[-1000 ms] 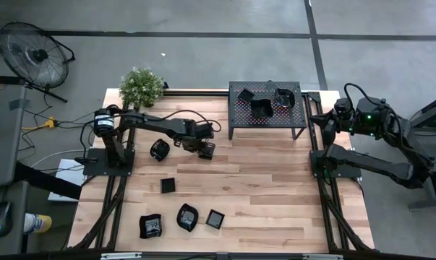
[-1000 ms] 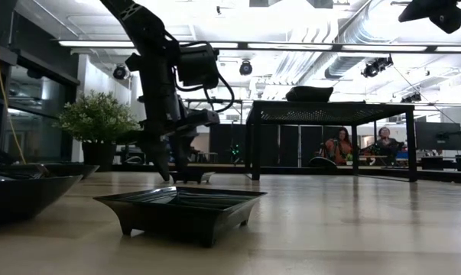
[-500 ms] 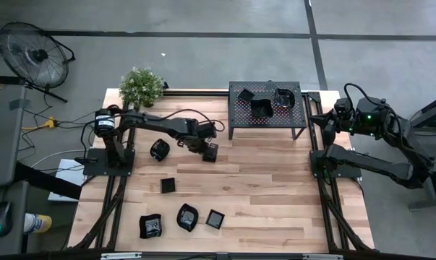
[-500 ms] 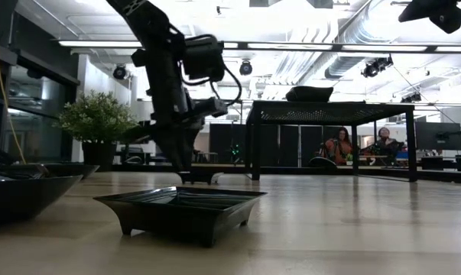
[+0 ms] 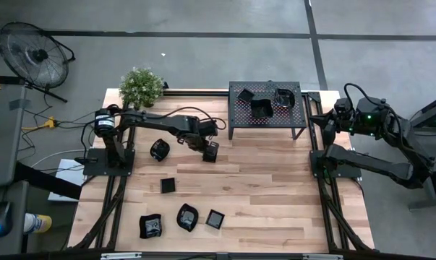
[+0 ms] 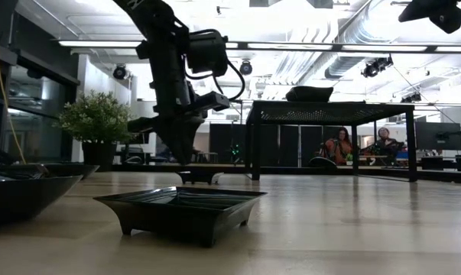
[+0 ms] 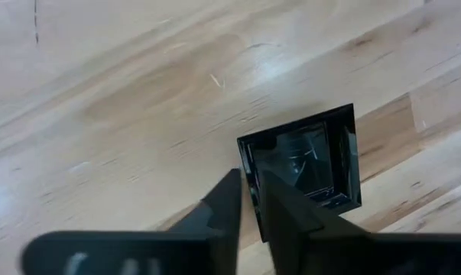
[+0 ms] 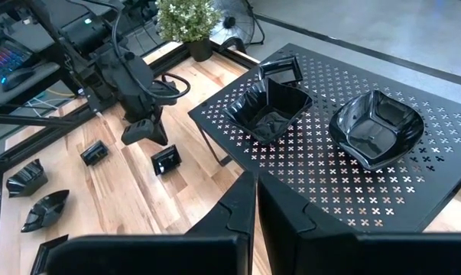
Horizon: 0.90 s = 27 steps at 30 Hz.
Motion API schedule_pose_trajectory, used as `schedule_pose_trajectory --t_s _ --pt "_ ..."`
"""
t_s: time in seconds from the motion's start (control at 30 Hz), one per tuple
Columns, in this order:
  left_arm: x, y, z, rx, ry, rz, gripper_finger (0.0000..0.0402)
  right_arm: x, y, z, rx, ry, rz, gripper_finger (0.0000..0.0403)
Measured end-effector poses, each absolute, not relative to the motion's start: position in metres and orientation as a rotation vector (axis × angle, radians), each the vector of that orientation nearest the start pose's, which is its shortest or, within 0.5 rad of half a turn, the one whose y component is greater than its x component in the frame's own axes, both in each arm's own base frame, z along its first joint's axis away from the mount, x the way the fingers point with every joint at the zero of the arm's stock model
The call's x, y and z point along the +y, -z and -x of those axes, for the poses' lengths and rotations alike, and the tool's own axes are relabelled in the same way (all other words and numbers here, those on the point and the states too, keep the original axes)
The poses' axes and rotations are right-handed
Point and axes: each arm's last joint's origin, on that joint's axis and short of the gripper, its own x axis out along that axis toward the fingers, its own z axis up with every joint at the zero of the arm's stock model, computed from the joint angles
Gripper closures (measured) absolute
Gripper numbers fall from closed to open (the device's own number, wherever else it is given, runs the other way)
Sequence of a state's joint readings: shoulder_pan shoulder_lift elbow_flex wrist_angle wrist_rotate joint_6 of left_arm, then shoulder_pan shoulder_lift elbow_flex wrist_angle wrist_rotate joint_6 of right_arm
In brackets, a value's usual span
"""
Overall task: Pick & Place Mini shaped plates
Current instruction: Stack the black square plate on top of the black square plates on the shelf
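My left gripper's fingers are too high at the square plate's rim (image 6: 199, 173). Next, I open them and reach further down around the plate's side (image 7: 251, 177) before I lift.
Small black glossy mini shaped plates lie about the wooden table: a rounded one (image 5: 159, 149), a square one (image 5: 168, 185), and three near the front edge (image 5: 151, 225) (image 5: 187, 217) (image 5: 215, 218). Three more sit on the black perforated rack (image 5: 239, 119) at the far side. My left gripper (image 7: 251, 200) is nearly shut above another square plate (image 5: 211, 152), left of the rack, at mid-table. My right gripper (image 8: 254, 200) is shut and empty, held high at the table's right edge, looking down on the rack. My left gripper has its two fingertips just above one side wall (image 7: 249, 164) of the square plate. The fingers come steeply from above. The plate stands on the table.
A potted plant (image 5: 141, 87) stands at the far left corner. In the low view a square plate (image 6: 180, 210) and a larger dish (image 6: 16, 191) sit close to the camera. Bare wood stretches across the table's right half. People sit in the room beyond.
My left gripper has nearly shut its fingers, risen a little above the square plate and drifted slightly toward the table's right edge. The plate has shifted a little the same way.
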State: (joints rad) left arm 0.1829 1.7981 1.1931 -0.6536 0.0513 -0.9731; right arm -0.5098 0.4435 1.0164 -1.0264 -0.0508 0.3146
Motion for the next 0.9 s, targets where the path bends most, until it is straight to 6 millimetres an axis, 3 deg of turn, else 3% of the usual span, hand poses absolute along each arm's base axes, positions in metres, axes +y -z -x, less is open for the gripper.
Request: schedule_pose_trajectory --t_s 0.2,0.3,0.9 --pt "0.061 -0.179 -0.341 1.093 -0.711 0.988 0.0253 -0.019 -0.358 -0.037 0.368 0.513 -0.432 0.0391" --pt "0.062 -0.176 -0.340 1.100 -0.738 0.994 0.0224 -0.019 -0.358 -0.037 0.367 0.512 -0.432 0.0391" --pt "0.060 -0.165 -0.344 1.130 -0.737 0.969 0.0266 -0.019 -0.357 -0.037 0.373 0.507 -0.437 0.0391"
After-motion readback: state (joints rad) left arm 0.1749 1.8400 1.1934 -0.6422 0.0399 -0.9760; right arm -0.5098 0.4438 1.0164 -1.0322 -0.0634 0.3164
